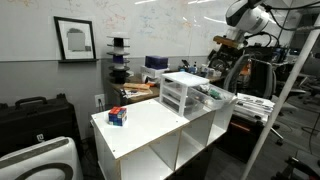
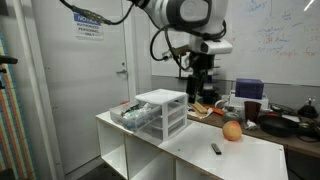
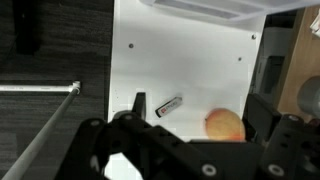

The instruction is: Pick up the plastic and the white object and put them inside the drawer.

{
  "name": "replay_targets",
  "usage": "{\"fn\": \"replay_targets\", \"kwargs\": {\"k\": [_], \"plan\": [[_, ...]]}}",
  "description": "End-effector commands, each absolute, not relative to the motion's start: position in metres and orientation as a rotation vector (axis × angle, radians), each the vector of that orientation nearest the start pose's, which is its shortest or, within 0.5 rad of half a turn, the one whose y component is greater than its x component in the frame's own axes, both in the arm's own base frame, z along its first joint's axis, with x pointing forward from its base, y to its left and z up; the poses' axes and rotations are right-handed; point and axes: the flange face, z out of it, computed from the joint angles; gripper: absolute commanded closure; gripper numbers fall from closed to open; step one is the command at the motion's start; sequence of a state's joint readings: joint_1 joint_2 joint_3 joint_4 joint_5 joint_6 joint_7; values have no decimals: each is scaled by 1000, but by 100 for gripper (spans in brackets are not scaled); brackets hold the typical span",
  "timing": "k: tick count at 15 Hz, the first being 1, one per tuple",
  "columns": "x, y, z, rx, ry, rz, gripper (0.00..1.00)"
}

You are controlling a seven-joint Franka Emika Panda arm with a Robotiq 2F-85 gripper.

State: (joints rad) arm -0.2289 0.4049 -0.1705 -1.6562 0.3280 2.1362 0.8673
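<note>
The stick-shaped object's length [image 2: 216, 149] runs at a slant from one finger toward the other, so the robot's gripper should move outward and turn to straddle its long sides [image 3: 168, 106] before going down.
The small unit of translucent drawers [image 1: 178, 93] [image 2: 165, 112] stands on the white cabinet top [image 1: 150, 125] [image 2: 195, 150]. Its top drawer [image 2: 131, 113] [image 1: 215, 97] is pulled out, with some clear and greenish stuff inside that I cannot make out. A small dark-and-white stick-shaped object [image 3: 170, 106] [image 2: 215, 148] lies flat on the top. My gripper [image 3: 200, 108] [image 2: 200, 86] [image 1: 228, 46] hangs open high above the cabinet, empty, with this object and an orange fruit [image 3: 226, 124] [image 2: 232, 130] far below between its fingers. I cannot pick out the plastic for sure.
A red-and-blue cube [image 1: 117, 116] sits near one corner of the top. The cabinet has open shelves below. Behind it a cluttered table holds a mug [image 2: 251, 108] and a dark bowl [image 2: 285, 124]. A black case [image 1: 35, 115] stands by the wall.
</note>
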Motion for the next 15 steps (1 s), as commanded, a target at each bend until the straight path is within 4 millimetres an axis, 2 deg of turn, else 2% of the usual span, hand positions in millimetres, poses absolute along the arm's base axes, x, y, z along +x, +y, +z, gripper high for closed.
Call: {"fn": "replay_targets", "kwargs": {"k": [1, 5, 7, 8, 11, 13, 15], "plan": [[614, -176, 454, -2398, 1720, -193, 0], [603, -99, 527, -2513, 1496, -387, 0], [600, -81, 555, -2491, 1421, -493, 0], [599, -78, 564, -2474, 1405, -522, 0], [597, -93, 578, -2399, 1445, -588, 0], [601, -127, 569, -2333, 1533, -583, 0], [598, -164, 552, -2271, 1656, -527, 0]]}}
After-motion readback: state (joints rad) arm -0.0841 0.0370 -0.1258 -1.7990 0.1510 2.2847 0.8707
